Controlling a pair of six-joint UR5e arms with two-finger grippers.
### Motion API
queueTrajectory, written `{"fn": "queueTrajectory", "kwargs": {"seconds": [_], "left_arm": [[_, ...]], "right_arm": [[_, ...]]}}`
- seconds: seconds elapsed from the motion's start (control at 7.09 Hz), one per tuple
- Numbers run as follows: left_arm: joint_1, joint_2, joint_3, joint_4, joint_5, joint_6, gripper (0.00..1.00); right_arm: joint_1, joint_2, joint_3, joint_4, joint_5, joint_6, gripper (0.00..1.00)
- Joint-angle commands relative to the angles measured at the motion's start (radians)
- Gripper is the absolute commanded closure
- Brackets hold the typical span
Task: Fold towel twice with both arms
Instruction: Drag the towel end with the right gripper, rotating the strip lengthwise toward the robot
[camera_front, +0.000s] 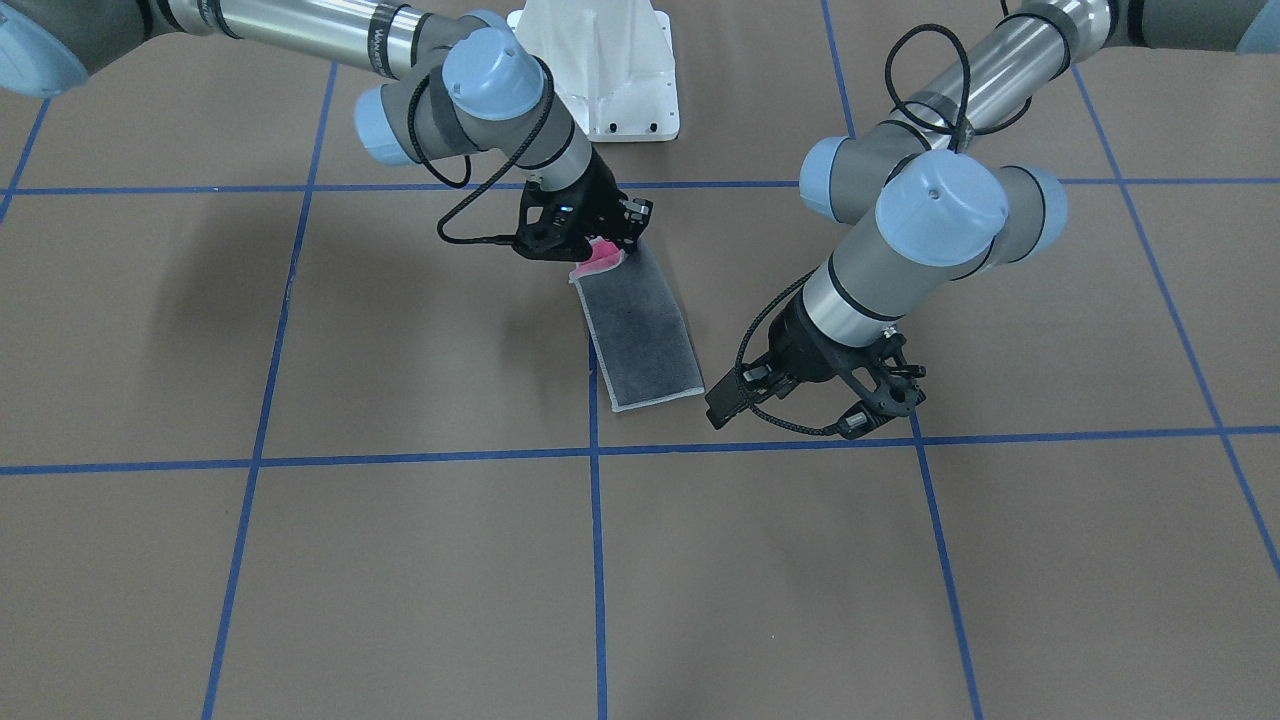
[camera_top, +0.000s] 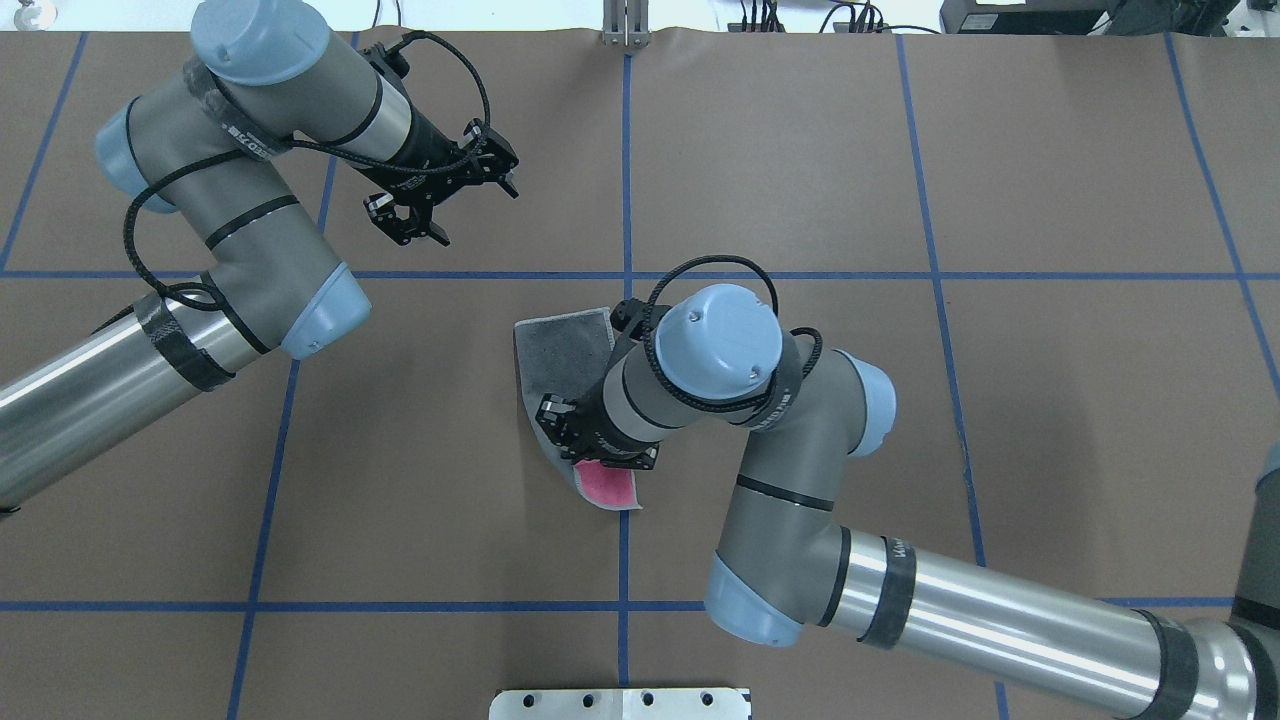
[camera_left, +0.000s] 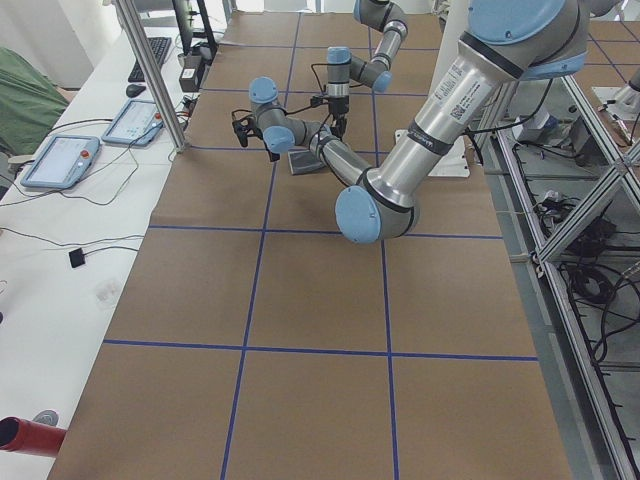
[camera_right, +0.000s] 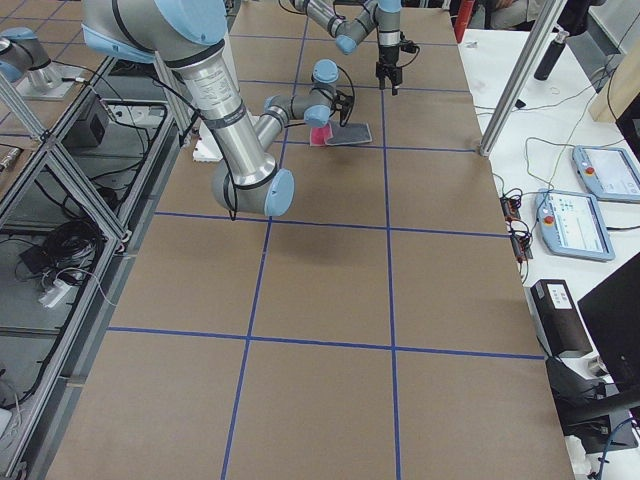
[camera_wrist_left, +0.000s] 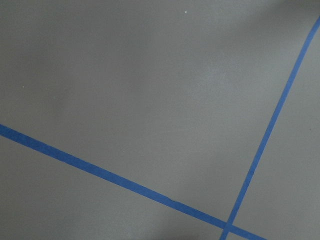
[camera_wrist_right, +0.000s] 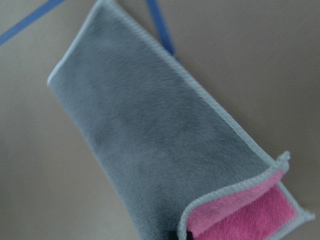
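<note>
Pink (camera_front: 600, 256) shows between the towel's layers (camera_front: 642, 330) at the towel's raised edge, so the towel will show a grey bottom side when the robot folds it over.
The towel (camera_front: 640, 330) lies on the table as a long folded strip, dark grey face up, with light grey trim. My right gripper (camera_front: 612, 250) is shut on its end nearest the robot's base and lifts it, so the pink face (camera_front: 598, 258) curls up. In the overhead view the right gripper (camera_top: 592, 462) stands over the towel (camera_top: 562, 350). The right wrist view shows the grey strip (camera_wrist_right: 150, 135) and the raised pink corner (camera_wrist_right: 250, 215). My left gripper (camera_top: 475, 215) is open and empty, above bare table, apart from the towel's far end.
The white pedestal base (camera_front: 610, 70) stands just behind the towel. Blue tape lines (camera_wrist_left: 125, 182) grid the brown table. Tablets and cables lie on a bench (camera_left: 60, 160) alongside the table.
</note>
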Motion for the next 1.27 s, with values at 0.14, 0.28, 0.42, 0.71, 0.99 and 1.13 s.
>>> {"fn": "queueTrajectory", "kwargs": {"seconds": [0.14, 0.28, 0.42, 0.71, 0.99, 1.13], "left_arm": [[-0.001, 0.006, 0.000, -0.002, 0.000, 0.001, 0.01], [-0.001, 0.006, 0.001, -0.002, 0.000, 0.001, 0.01], [-0.001, 0.006, 0.001, -0.001, 0.000, 0.001, 0.01], [-0.009, 0.006, 0.000, -0.001, -0.001, 0.001, 0.01], [-0.010, 0.006, -0.008, -0.002, -0.001, 0.001, 0.01], [-0.013, 0.015, -0.028, 0.003, -0.007, 0.000, 0.00]], "right_arm": [[-0.015, 0.079, -0.118, 0.096, -0.025, 0.002, 1.00], [-0.015, 0.081, -0.116, 0.098, -0.025, 0.002, 1.00], [-0.015, 0.085, -0.116, 0.098, -0.025, 0.003, 0.01], [-0.015, 0.089, -0.108, 0.099, -0.027, 0.069, 0.00], [-0.009, 0.084, -0.082, 0.090, -0.058, 0.094, 0.00], [0.023, 0.064, -0.061, 0.087, -0.059, 0.092, 0.00]]}}
